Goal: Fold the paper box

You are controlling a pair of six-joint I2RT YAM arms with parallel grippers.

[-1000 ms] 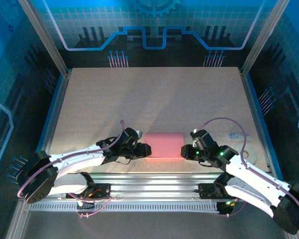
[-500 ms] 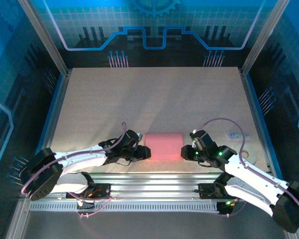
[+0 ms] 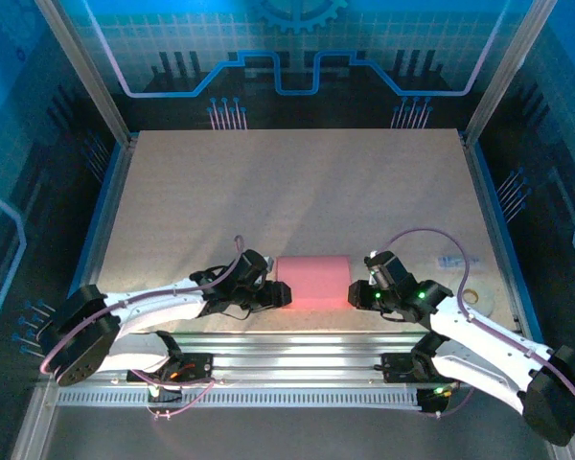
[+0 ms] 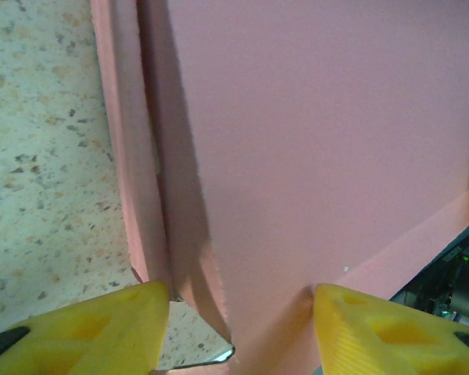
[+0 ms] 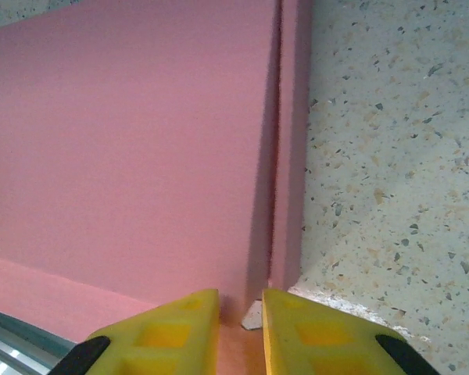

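The lid slants up above the box's side at its near corner [image 5: 264, 269], so my right gripper should open, move in over the lid's front [image 5: 189, 269] and press down.
The paper box [image 3: 312, 280] lies flat and pink near the table's front edge, between my two grippers. My left gripper [image 3: 280, 294] is at its left end. In the left wrist view the yellow fingers [image 4: 86, 328] stand wide apart, open, on either side of the box's [image 4: 313, 141] near corner and a side flap [image 4: 129, 156]. My right gripper [image 3: 356, 292] is at the box's right end. Its fingers [image 5: 172, 328] are nearly together, slightly apart at the near corner of the box [image 5: 125, 156].
An aluminium rail [image 3: 297, 350] runs just in front of the box. A small clear item [image 3: 450, 261] and a pale ring [image 3: 471, 294] lie on the table [image 3: 297, 182] to the right. Metal frame posts [image 3: 86, 77] flank the sides.
My left gripper's jaws have spread wider at the box's left end. The box sits a touch further left. Both arms have barely moved.
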